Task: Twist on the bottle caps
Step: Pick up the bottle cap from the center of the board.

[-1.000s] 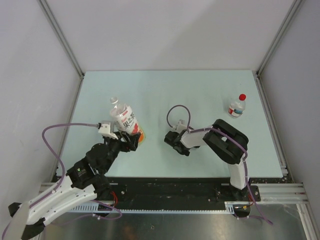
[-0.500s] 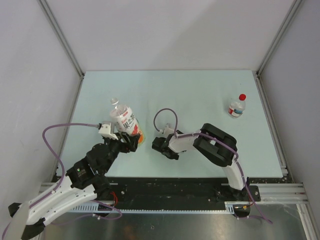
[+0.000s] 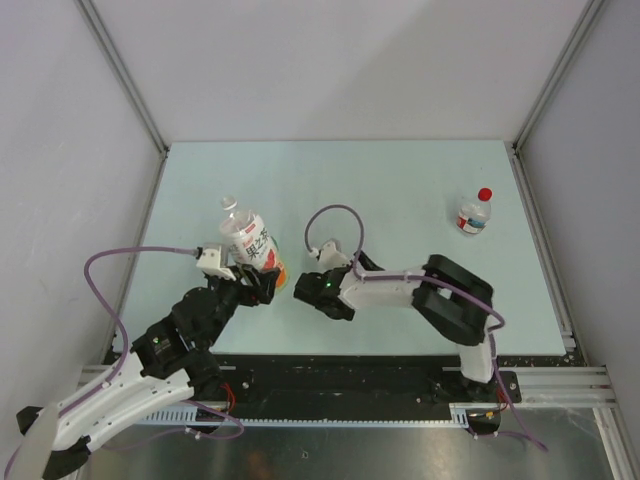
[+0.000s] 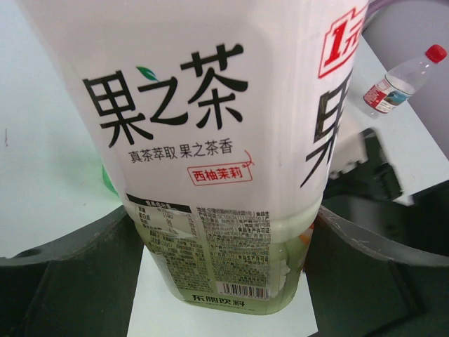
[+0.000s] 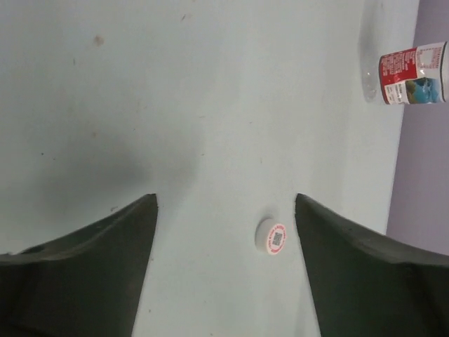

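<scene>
The wide bottle's neck [image 3: 229, 204] faces away from the robot's right gripper, so next the left gripper turns the neck toward the right gripper while the right gripper takes the white cap [image 5: 271, 236].
My left gripper [image 3: 258, 282] is shut on the lower body of a wide clear bottle [image 3: 252, 243] with a white and orange label, which leans up and to the left. Its neck [image 3: 230, 205] carries no cap. In the left wrist view that bottle [image 4: 210, 140] fills the space between both fingers [image 4: 70, 281]. My right gripper [image 3: 306, 291] sits just right of the bottle's base, open. A white cap [image 5: 271, 236] with a red ring lies on the table between its jaws [image 5: 224, 232], nearer the right finger. A red cap [image 3: 485, 194] tops the small clear bottle [image 3: 472, 215].
The pale green table [image 3: 400, 180] is enclosed by grey walls with metal rails at left and right. A purple cable loop [image 3: 330, 225] arches above the right wrist. The small bottle [image 5: 412, 74] stands near the right rail, far from both arms.
The right gripper has travelled left across the table toward the held bottle, and its jaws have opened. The left arm and its bottle have stayed put.
</scene>
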